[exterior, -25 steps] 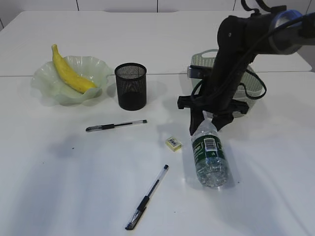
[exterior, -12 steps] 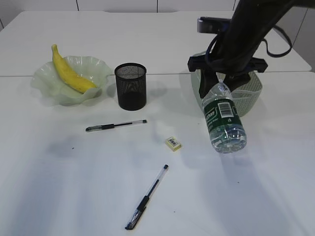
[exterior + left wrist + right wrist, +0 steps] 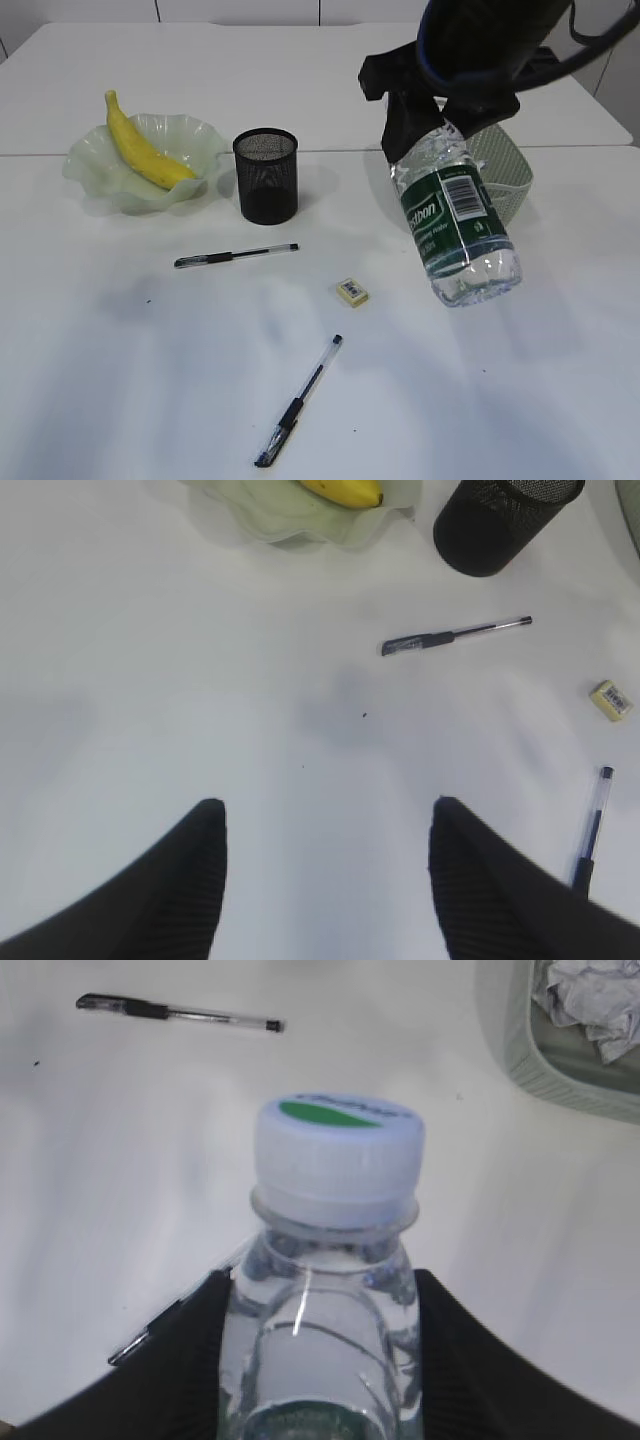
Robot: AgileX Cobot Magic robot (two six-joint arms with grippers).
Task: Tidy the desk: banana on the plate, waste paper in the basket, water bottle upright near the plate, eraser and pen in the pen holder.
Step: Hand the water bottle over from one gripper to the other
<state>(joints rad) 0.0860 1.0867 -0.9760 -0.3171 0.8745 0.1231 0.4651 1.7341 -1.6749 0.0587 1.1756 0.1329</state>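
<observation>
The robot's right gripper is holding the water bottle at a tilt, far from the plate [image 3: 105, 178], so the robot should turn the bottle [image 3: 455, 220] upright and pass it to its left gripper.
My right gripper [image 3: 424, 118] is shut on the neck of the water bottle [image 3: 457, 226], which hangs tilted in the air, cap up, in front of the basket [image 3: 512, 172]. In the right wrist view its fingers [image 3: 455, 1360] press both sides of the bottle [image 3: 335, 1155] below the white cap. The banana [image 3: 140, 150] lies on the pale green plate [image 3: 84, 172]. The black mesh pen holder [image 3: 266, 176] stands beside it. Two pens [image 3: 236, 256] [image 3: 298, 400] and the eraser [image 3: 352, 291] lie on the table. Waste paper [image 3: 590, 1000] sits in the basket [image 3: 528, 1060]. My left gripper [image 3: 325, 815] is open over bare table.
The left wrist view shows the plate [image 3: 265, 520], the pen holder [image 3: 500, 520], one pen [image 3: 455, 637], the eraser [image 3: 611, 700] and the second pen [image 3: 590, 830] ahead and to the right. A seam between tabletops runs behind the plate and holder.
My right arm has lifted the bottle off the table, up and slightly leftward; it now hangs high and tilted. Pens, eraser, banana and holder have not moved.
</observation>
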